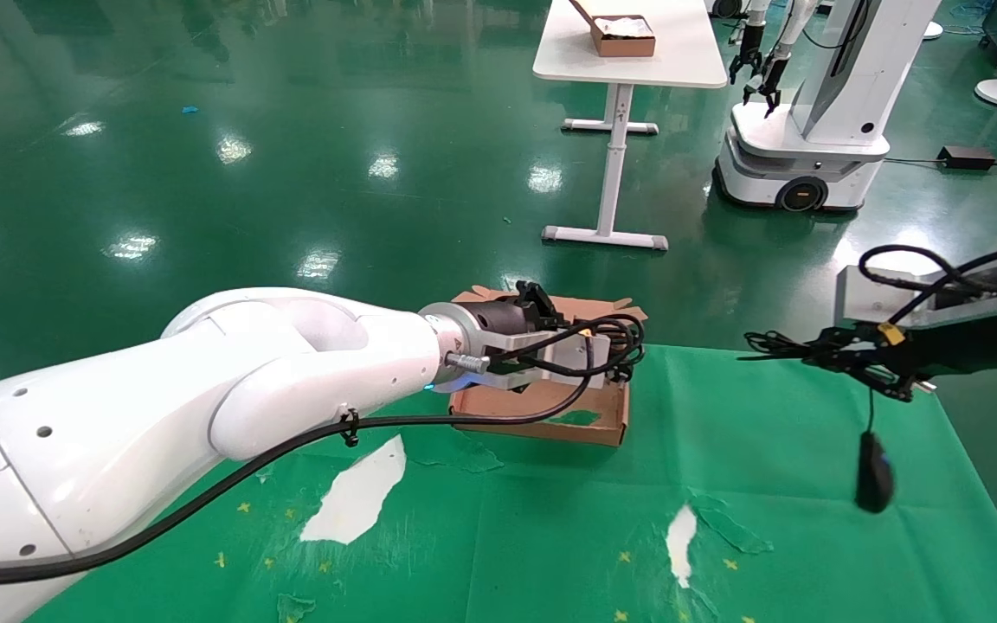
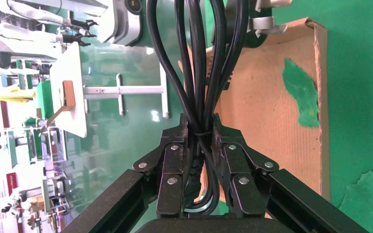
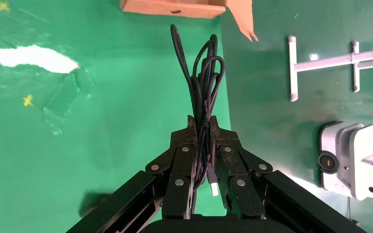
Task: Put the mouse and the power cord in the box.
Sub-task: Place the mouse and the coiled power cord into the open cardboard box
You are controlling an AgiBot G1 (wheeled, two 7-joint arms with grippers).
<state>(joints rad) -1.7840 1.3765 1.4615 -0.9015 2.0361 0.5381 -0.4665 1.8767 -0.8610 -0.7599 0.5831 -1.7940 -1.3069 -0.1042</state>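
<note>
My left gripper is taking up the space over the box. It should let go of the power cord inside and move back before the mouse comes in.
My left gripper is shut on the power cord, a thick black coil that hangs over the open brown box. In the left wrist view the pads clamp the cord above the box floor with its green scrap. To the right, my right gripper hovers above the table, shut on a bundle of the mouse's thin cable. The black mouse dangles below it on that cable, off the cloth. The cable's USB plug shows between the jaws.
Green cloth with white torn patches covers the table. The box stands at the cloth's far edge, with shiny green floor beyond. Farther off are a white table carrying a smaller brown box and another robot.
</note>
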